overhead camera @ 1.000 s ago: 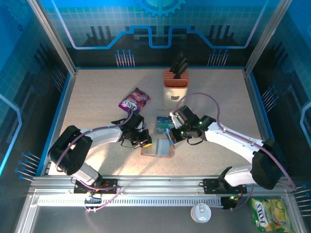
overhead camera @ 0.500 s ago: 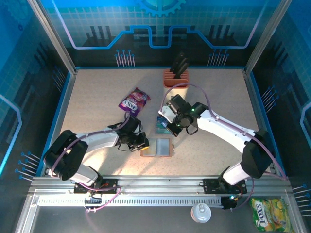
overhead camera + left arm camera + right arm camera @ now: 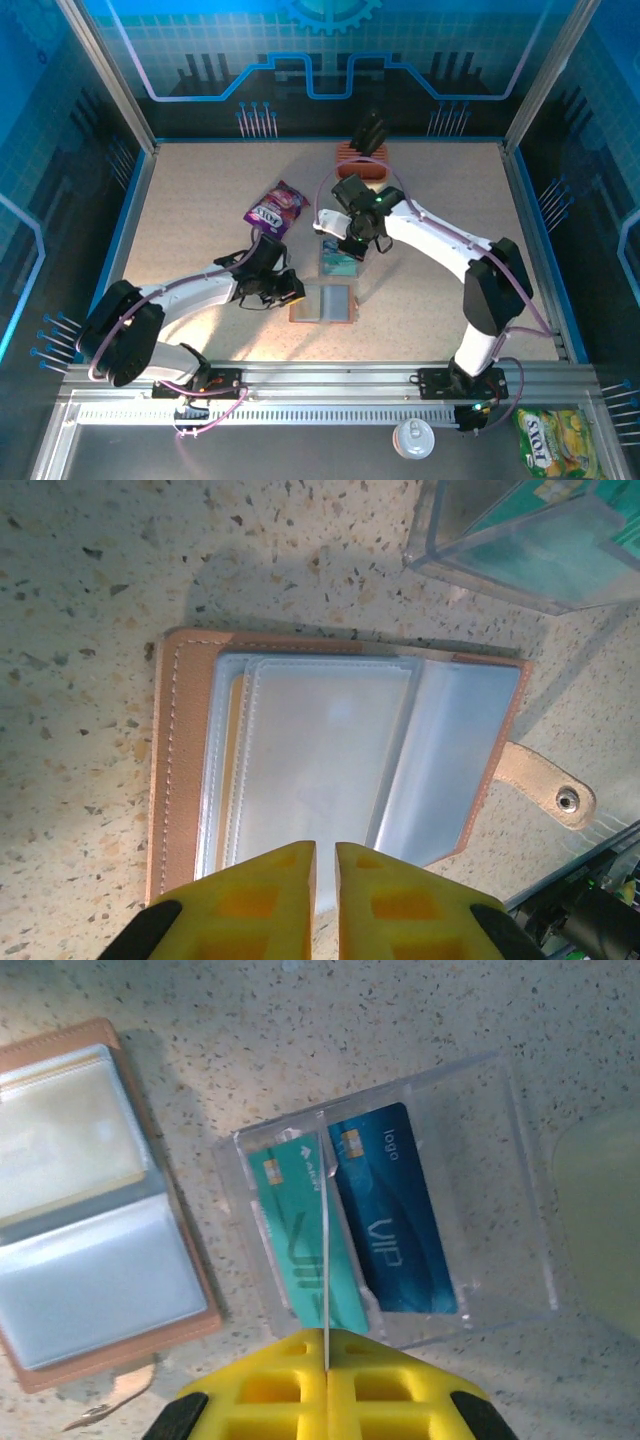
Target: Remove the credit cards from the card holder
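Observation:
The thin credit card [image 3: 325, 1230] hangs edge-on over the open clear tray, so my right gripper should keep on above the two cards [image 3: 345, 1222] and let it go there.
The card holder [image 3: 322, 303] [image 3: 190, 780] lies open on the table, brown rim around pale plastic pockets. My left gripper [image 3: 292, 290] [image 3: 325, 845] sits above its left edge, fingers nearly together with nothing between them. My right gripper [image 3: 345, 243] [image 3: 326, 1335] hangs above the clear tray [image 3: 340, 262] [image 3: 520, 1190], shut on a thin credit card [image 3: 325, 1260] seen edge-on. Two credit cards lie in that tray, a teal one [image 3: 300, 1230] and a darker blue one [image 3: 395, 1220]. In the right wrist view the open card holder [image 3: 90, 1210] lies to the left.
A cream-and-orange knife block [image 3: 362, 165] stands just behind the right arm; its pale base [image 3: 600, 1220] is close to the tray. A purple snack packet [image 3: 278, 207] lies left of the tray. The holder's clasp tab [image 3: 545, 785] sticks out from its right side.
My right gripper has swung from the card holder's right edge away to above the clear tray, carrying the card. The left gripper has stayed at the holder's edge.

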`<state>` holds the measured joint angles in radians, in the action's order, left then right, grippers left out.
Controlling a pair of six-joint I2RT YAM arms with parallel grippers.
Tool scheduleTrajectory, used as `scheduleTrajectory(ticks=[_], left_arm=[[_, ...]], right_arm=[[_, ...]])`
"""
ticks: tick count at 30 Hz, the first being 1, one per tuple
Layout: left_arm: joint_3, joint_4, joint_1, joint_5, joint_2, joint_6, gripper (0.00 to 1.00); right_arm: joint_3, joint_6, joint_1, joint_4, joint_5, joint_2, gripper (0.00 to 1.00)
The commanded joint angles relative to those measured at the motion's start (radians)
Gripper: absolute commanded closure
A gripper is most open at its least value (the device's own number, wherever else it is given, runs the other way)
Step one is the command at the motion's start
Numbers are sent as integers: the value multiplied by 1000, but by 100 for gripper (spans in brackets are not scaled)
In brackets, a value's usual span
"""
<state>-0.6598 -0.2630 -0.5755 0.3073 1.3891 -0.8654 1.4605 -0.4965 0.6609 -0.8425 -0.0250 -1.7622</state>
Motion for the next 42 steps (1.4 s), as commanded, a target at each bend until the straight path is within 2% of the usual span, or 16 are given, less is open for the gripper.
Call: scheduleTrajectory(ticks=[1,8,15,20,24,32,42], left_arm=[[-21,-57,-5,-23,-34,-18,85],[-20,-77,0,-22,-36,1,86],[-17,-73,17,-16,-25,6,86],[-14,-70,28,-12,-19,12,86],[-12,-71,36,-9,-9,21,86],[-6,-77,41,-18,4,39,87],[34,-68,40,-36,18,47,89]], right_arm=[[74,-97,-16,-74,-23,-50,100],[167,-142,-32,-114,-59,-148,100],[187,-163,-42,-128,-56,-191,100],[200,-155,-43,-126,-78,-201,90],[203,-143,-44,-124,-101,-184,86],[166,-83,-40,-103,-106,-123,84],[-27,166,-14,72,11,52,84]])
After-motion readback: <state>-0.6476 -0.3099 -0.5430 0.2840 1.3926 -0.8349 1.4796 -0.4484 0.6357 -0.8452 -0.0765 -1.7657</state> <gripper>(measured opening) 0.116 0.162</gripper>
